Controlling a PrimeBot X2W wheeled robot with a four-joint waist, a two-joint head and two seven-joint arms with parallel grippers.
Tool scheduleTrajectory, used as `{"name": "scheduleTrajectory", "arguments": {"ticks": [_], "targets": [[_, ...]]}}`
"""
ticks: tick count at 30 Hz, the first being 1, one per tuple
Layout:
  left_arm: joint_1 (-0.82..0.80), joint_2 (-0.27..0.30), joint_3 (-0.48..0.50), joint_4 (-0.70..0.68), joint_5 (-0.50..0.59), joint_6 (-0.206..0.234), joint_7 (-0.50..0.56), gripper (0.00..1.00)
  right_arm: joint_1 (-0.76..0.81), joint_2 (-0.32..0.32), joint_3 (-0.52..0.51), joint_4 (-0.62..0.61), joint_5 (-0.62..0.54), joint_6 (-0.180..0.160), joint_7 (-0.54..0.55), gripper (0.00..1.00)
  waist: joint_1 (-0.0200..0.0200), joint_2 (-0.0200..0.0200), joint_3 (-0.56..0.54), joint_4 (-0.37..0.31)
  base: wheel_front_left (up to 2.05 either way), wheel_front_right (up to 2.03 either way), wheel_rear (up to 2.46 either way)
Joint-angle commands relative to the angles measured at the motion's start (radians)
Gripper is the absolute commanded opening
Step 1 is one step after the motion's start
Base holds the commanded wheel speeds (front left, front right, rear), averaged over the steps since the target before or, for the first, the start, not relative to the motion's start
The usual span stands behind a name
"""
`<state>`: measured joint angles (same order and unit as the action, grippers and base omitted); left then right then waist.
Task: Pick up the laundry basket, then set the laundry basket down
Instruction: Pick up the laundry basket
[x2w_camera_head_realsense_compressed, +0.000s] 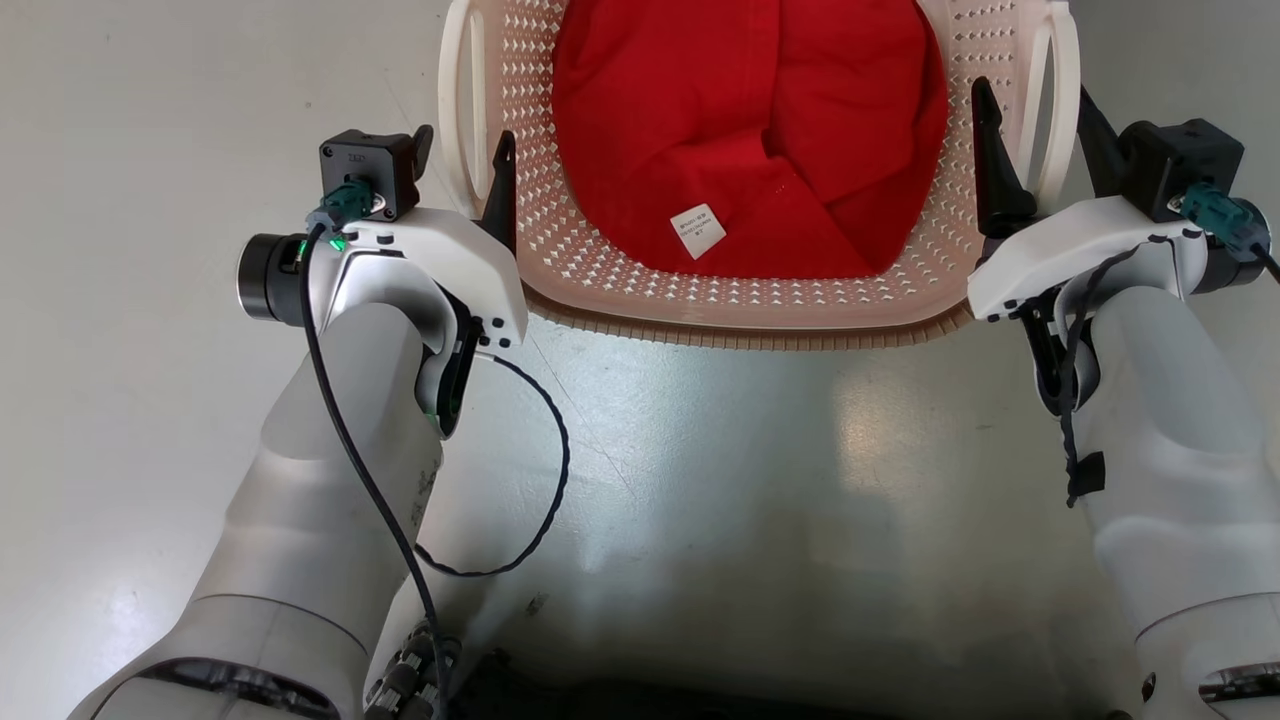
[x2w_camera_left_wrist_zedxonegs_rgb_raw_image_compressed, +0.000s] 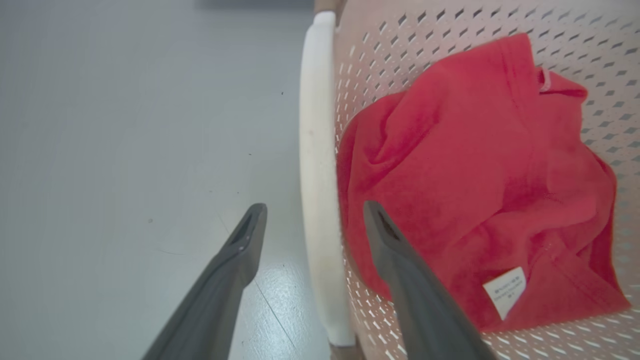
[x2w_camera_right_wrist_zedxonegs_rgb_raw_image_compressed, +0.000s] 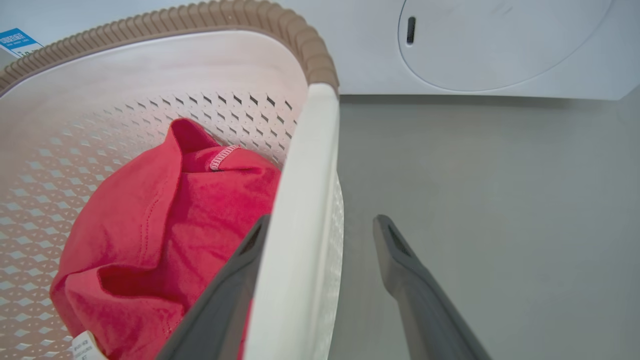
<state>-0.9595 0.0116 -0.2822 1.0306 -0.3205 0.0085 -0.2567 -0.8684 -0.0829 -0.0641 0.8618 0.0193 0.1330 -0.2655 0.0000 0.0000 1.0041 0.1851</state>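
Note:
The red garment (x2w_camera_head_realsense_compressed: 746, 134) is lying well below the brown rim (x2w_camera_head_realsense_compressed: 746, 340), so it should stay in place and come along when the robot lifts the laundry basket.
The laundry basket (x2w_camera_head_realsense_compressed: 740, 300), cream-white and perforated with a brown ribbed rim, lies just ahead of me at the top of the head view and holds a red garment (x2w_camera_head_realsense_compressed: 745, 130). My left gripper (x2w_camera_head_realsense_compressed: 465, 165) is open and straddles the basket's left white handle (x2w_camera_left_wrist_zedxonegs_rgb_raw_image_compressed: 317, 175), one finger outside and one finger (x2w_camera_left_wrist_zedxonegs_rgb_raw_image_compressed: 385, 235) inside over the cloth. On the other side my right gripper (x2w_camera_head_realsense_compressed: 1040, 150) is open too, astride the right handle (x2w_camera_right_wrist_zedxonegs_rgb_raw_image_compressed: 305, 200), with gaps at both fingers. Neither pair of jaws presses on its handle.
A big white washing machine (x2w_camera_right_wrist_zedxonegs_rgb_raw_image_compressed: 500, 45) with a round door stands beyond the basket in the right wrist view. Smooth grey floor (x2w_camera_head_realsense_compressed: 750, 480) spreads between my forearms and to the left of the basket. A white tag (x2w_camera_head_realsense_compressed: 697, 230) lies on the garment.

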Motion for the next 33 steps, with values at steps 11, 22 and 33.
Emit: {"name": "scheduleTrajectory", "arguments": {"ticks": [11, 22, 33], "targets": [[0.004, 0.039, -0.005, -0.026, -0.041, -0.002, -0.005, 0.23, 0.029, 0.033, 0.053, 0.034, 0.0, -0.002, 0.004, 0.4, 0.0, 0.0, -0.016, -0.005, 0.0, 0.0, 0.0], [0.038, 0.039, -0.035, -0.034, -0.083, -0.009, -0.005, 0.0, 0.029, 0.033, 0.039, 0.083, -0.026, -0.002, 0.004, 0.0, 0.0, 0.0, -0.061, -0.015, 0.0, 0.0, 0.0], [0.102, 0.039, -0.084, -0.029, -0.133, 0.001, -0.005, 0.0, 0.055, 0.033, 0.016, 0.17, -0.007, -0.002, 0.004, 0.0, 0.0, 0.0, -0.142, -0.019, 0.0, 0.0, 0.0]]}}
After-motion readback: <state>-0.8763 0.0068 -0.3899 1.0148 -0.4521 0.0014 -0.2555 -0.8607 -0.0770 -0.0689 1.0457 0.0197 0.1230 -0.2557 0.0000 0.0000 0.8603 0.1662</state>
